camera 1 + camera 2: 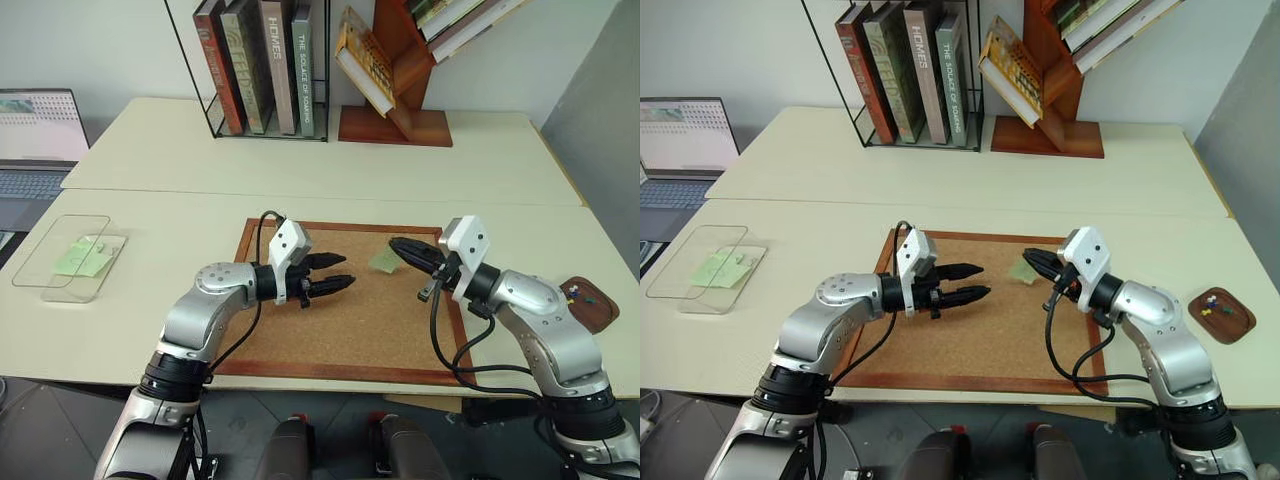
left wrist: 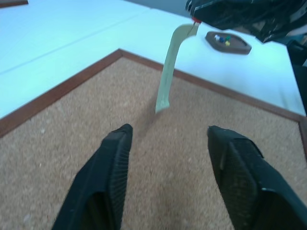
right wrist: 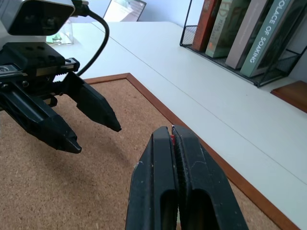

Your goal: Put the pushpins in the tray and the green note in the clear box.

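Observation:
The green note's top edge bends over at the red pushpin, so I expect the green note to stay bent like that when I carry it to the clear box.
My right gripper is shut on a red pushpin above the far side of the corkboard. The green note hangs from that pin, its lower edge free just over the cork; it also shows as the dangling note in the left wrist view. My left gripper stands open and empty over the board's middle, pointing at the note with a gap between them. The tray lies at the table's right edge with several pushpins in it. The clear box sits far left with green paper inside.
The wood-framed corkboard lies at the table's near edge. A wire rack of books and a wooden book stand stand at the back. A laptop is at the far left.

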You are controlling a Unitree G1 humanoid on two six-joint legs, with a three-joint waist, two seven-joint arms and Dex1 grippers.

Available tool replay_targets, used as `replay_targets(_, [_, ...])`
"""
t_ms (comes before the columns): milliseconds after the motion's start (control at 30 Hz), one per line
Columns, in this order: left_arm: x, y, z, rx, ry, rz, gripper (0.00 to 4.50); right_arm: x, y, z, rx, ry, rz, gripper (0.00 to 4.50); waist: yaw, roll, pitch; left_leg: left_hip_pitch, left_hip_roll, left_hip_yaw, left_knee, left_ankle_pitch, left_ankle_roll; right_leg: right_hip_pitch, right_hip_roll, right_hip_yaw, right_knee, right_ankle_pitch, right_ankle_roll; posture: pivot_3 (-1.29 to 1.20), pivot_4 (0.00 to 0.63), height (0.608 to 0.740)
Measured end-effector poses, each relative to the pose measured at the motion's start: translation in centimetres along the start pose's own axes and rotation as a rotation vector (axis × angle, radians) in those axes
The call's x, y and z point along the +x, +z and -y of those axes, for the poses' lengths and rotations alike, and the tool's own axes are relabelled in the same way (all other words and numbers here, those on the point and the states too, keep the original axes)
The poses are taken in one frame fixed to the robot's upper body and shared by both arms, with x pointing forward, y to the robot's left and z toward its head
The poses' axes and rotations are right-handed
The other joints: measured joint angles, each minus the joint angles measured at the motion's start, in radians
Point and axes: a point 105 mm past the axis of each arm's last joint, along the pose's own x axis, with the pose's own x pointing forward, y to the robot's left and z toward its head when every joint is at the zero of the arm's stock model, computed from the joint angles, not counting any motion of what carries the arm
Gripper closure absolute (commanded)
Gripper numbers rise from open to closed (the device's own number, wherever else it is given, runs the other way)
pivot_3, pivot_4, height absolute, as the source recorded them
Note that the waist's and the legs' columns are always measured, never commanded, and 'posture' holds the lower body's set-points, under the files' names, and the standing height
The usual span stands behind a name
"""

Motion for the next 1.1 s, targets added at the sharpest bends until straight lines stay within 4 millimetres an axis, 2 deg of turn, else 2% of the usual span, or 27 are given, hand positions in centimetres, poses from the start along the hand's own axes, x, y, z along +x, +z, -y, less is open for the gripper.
replay_targets(133, [1.5, 1.0, -0.4, 0.006, -0.005, 0.025, 0.42, 0.4, 0.5, -0.2, -0.011, 0.028, 0.013, 4.5, 0.0, 0.0, 0.0, 0.0, -0.001, 0.0, 0.0, 0.0, 0.0, 0.0, 0.002, 0.0, 0.0, 0.0, 0.0, 0.0, 0.15, 0.74])
replay_targets(500, [5.0, -0.2, -0.7, 0.046, -0.051, -0.022, 0.42, 1.4, 0.6, -1.3, 0.013, 0.069, 0.024, 4.5, 0.0, 0.0, 0.0, 0.0, 0.0, 0.001, 0.001, 0.0, 0.0, 0.0, 0.004, 0.001, 0.001, 0.0, 0.0, 0.0, 0.15, 0.74])
replay_targets(600, [5.5, -0.4, -1.2, 0.049, -0.038, -0.022, 0.85, 1.5, 0.7, -1.4, 0.017, 0.069, 0.031, 4.5, 0.0, 0.0, 0.0, 0.0, 0.0, 0.0, 0.001, 0.0, 0.0, 0.0, 0.004, 0.001, 0.001, 0.0, 0.0, 0.0, 0.15, 0.74])
replay_targets(800, [5.7, -0.5, -1.4, 0.056, -0.042, -0.01, 2.12, 1.9, 0.9, -2.0, 0.027, 0.081, 0.043, 4.5, 0.0, 0.0, 0.0, 0.0, 0.0, 0.001, 0.001, 0.0, 0.0, 0.0, 0.004, 0.001, 0.002, 0.0, 0.0, 0.0, 0.15, 0.74])
replay_targets(1100, [5.5, -1.0, -1.1, 0.054, -0.063, -0.011, 3.76, 2.0, 1.0, -1.9, 0.026, 0.071, 0.048, 4.5, 0.0, 0.0, 0.0, 0.0, 0.0, 0.0, 0.001, 0.0, 0.0, 0.0, 0.004, 0.001, 0.003, 0.0, 0.0, 0.0, 0.15, 0.74])
